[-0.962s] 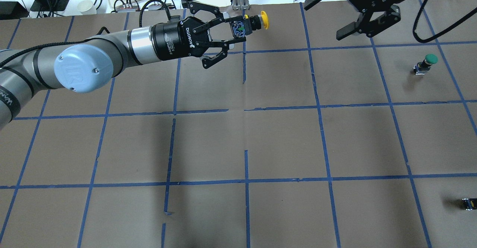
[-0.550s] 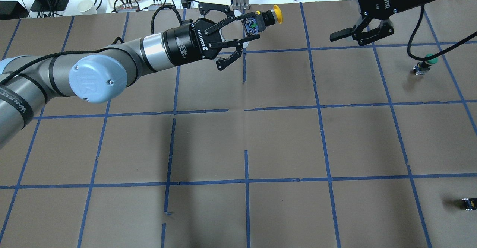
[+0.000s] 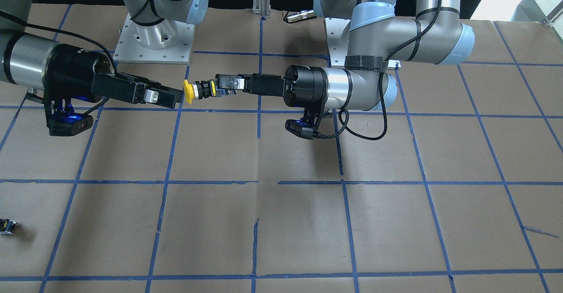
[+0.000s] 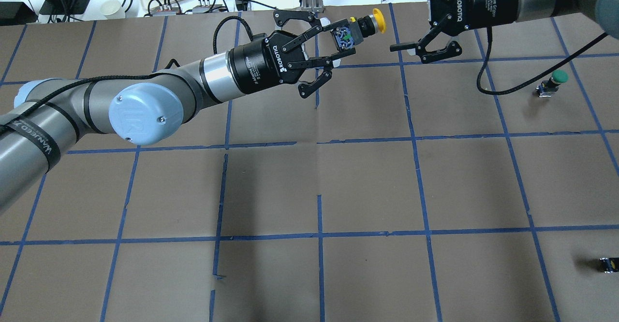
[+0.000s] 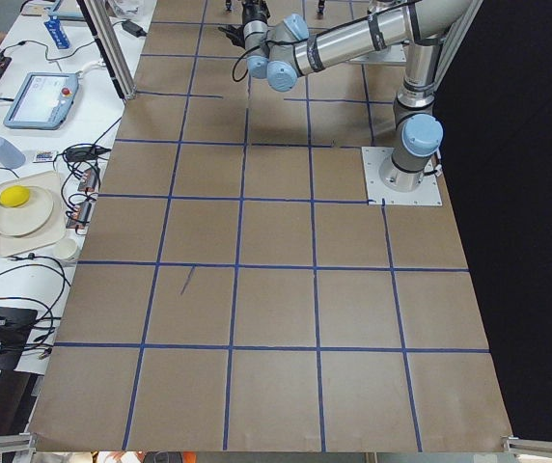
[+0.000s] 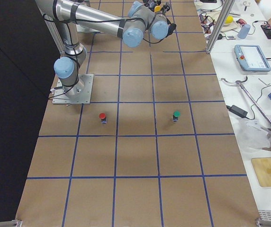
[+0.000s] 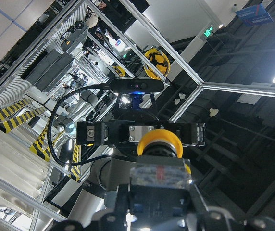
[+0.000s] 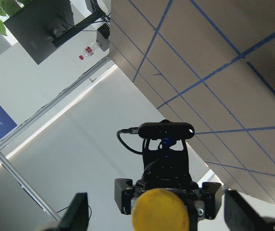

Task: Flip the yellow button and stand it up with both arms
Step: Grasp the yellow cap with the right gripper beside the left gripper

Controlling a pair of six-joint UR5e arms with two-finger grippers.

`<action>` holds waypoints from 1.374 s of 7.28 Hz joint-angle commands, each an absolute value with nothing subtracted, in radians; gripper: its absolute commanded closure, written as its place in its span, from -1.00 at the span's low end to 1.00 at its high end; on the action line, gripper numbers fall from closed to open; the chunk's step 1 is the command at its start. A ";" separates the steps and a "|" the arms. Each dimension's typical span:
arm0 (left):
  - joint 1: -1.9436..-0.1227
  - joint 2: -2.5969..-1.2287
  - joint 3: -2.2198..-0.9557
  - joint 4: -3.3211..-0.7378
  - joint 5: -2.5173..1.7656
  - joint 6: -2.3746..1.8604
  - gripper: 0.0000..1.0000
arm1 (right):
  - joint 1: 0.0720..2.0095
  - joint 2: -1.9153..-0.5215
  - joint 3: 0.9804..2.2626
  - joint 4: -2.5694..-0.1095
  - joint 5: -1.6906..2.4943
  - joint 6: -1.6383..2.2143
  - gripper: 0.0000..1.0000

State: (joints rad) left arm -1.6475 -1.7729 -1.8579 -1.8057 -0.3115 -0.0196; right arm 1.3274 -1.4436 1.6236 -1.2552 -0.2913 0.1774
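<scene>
The robot's left gripper covers the body that the yellow button stands on, so next the right gripper grips the yellow cap itself before the left gripper moves away.
My left gripper (image 4: 336, 40) is shut on the grey and black body of the yellow button (image 4: 376, 22) and holds it level, high above the table's far edge. The cap points at my right gripper (image 4: 390, 15). That gripper is open, with one finger on the far side and one on the near side of the cap's line, just short of it. In the front view the cap (image 3: 188, 91) sits a small gap from the right gripper's fingertips (image 3: 176, 95). The right wrist view shows the cap (image 8: 160, 209) centred between its spread fingers (image 8: 77, 211). The left wrist view shows the cap (image 7: 159, 143) facing the open right gripper.
A green-capped button (image 4: 556, 81) stands at the right. A small dark switch block (image 4: 608, 264) lies near the right front edge. A red-capped button (image 6: 102, 117) stands near the right arm's base. Cables and dishes lie beyond the far edge.
My left arm has carried the yellow button to the right and a little farther away. My right gripper has swung left and turned to face the cap, still open.
</scene>
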 commanded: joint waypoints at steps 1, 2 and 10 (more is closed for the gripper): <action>-1.649 -1.770 -1.862 -1.805 -0.311 -0.020 0.97 | 1.347 -1.446 1.621 -1.255 -0.258 0.183 -0.93; -1.649 -1.770 -1.862 -1.805 -0.311 -0.020 0.97 | 1.345 -1.445 1.624 -1.264 -0.265 0.167 -0.78; -1.646 -1.770 -1.861 -1.805 -0.314 -0.034 0.17 | 1.356 -1.465 1.640 -1.264 -0.281 0.138 0.25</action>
State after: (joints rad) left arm -1.6466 -1.7702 -1.8615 -1.8056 -0.3132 -0.0277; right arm 1.3550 -1.4648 1.6394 -1.2643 -0.2799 0.1369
